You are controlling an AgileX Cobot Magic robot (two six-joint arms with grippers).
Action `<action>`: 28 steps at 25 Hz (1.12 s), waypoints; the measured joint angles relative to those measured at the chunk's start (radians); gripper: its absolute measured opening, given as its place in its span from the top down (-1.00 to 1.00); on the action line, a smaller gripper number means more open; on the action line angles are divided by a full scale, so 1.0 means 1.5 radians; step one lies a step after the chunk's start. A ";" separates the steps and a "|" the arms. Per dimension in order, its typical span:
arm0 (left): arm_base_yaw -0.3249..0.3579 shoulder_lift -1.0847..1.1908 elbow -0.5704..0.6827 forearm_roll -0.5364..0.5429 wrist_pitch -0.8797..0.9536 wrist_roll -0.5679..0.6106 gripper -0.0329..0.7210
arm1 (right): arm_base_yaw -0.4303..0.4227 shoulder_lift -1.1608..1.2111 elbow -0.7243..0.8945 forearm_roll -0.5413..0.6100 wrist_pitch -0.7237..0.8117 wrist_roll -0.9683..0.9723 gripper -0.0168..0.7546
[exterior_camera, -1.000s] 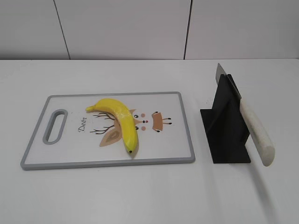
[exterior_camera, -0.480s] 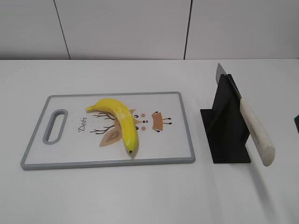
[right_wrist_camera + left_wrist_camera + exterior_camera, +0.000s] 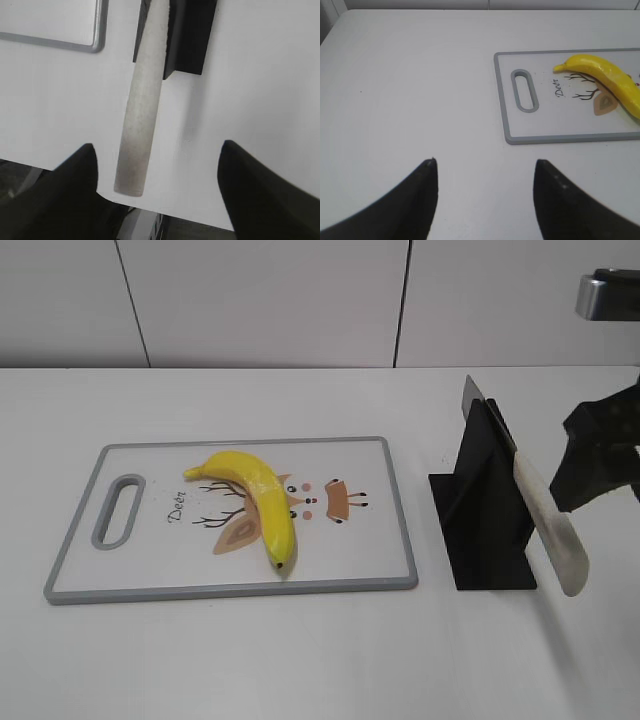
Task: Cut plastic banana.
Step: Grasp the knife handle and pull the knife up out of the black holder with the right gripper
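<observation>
I expect the knife [image 3: 549,521] to come free as I lift it and the black stand to stay put, since the blade [image 3: 473,395] sticks out of the stand's open top.
The yellow plastic banana [image 3: 255,502] lies curved on the grey-rimmed cutting board [image 3: 230,589], dark tip toward the front; it also shows in the left wrist view [image 3: 605,75]. A knife with a pale handle [image 3: 550,525] leans in a black stand [image 3: 485,530], handle toward the front right. My right gripper [image 3: 592,462] is open and empty, above and just right of the handle. In the right wrist view the handle [image 3: 140,115] lies between the open jaws [image 3: 157,146], nearer the left one. My left gripper [image 3: 486,162] is open and empty over bare table, left of the board [image 3: 560,139].
The white table's front edge runs just below the knife handle's end in the right wrist view. The black stand [image 3: 192,35] and a corner of the board [image 3: 95,46] show at the top there. A white wall stands behind the table.
My right gripper has come into the exterior view from the right edge and now hangs beside the knife handle. Banana, board and knife have not moved.
</observation>
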 joint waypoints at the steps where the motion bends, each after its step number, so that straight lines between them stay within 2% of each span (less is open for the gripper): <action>1: 0.000 0.000 0.000 0.000 0.000 0.000 -0.60 | 0.000 0.013 -0.004 0.003 0.000 0.000 -0.52; 10: 0.000 0.000 0.000 0.000 0.000 0.000 -0.60 | 0.000 0.126 -0.004 0.031 -0.012 0.007 -0.52; 18: 0.000 0.000 0.000 0.000 0.000 0.000 -0.60 | 0.011 0.195 -0.005 0.058 -0.028 0.008 -0.43; 22: 0.000 0.000 0.000 0.000 0.000 0.000 -0.60 | 0.023 0.206 -0.005 0.058 -0.039 0.025 -0.19; 28: 0.000 0.000 0.000 0.000 0.000 0.000 -0.57 | 0.023 0.206 -0.016 0.030 -0.039 0.060 0.44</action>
